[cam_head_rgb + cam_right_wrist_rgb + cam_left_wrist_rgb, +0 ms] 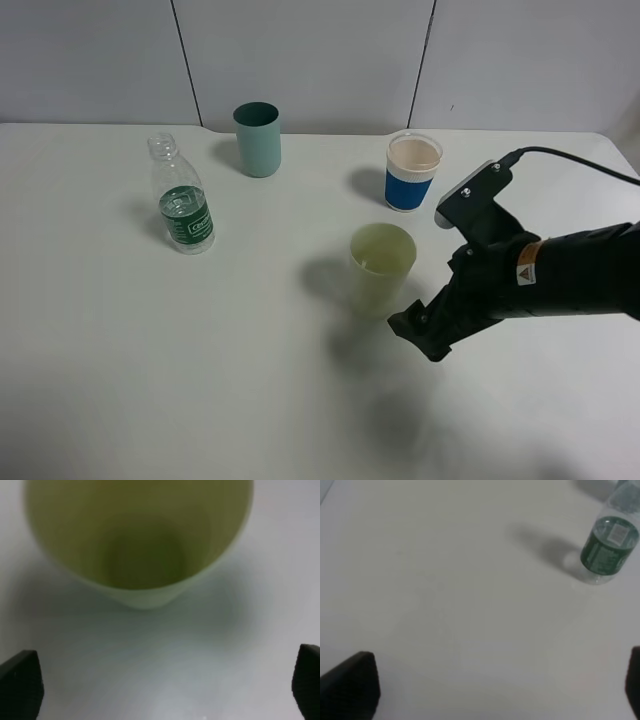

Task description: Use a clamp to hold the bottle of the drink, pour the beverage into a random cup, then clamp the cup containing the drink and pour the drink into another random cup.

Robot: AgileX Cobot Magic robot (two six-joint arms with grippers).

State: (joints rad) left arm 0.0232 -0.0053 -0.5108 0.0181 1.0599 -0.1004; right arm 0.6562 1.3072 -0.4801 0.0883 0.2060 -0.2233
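I expect the yellow-green cup (381, 267) to pour a thin, clear stream when I tip it over the white cup, because the uncapped bottle (181, 196) looks empty.
The pale yellow-green cup (382, 268) stands upright mid-table, and the right wrist view looks down into this cup (140, 545). I cannot tell whether the cup holds liquid. My right gripper (418, 330) hangs just in front of the cup and to its right. This gripper (165, 692) is open, with nothing between its fingers and clear of the cup. The clear bottle (183, 208) with a green label stands upright and uncapped at the left. My left gripper (490, 690) is open over bare table, well short of the bottle (610, 542). The white cup with a blue band (413, 172) stands behind the yellow-green one.
A teal straight-sided cup (258, 138) stands at the back, between the bottle and the white cup. The white table (150, 380) ends at a grey panelled wall behind. The right arm's cable loops above the table's right side.
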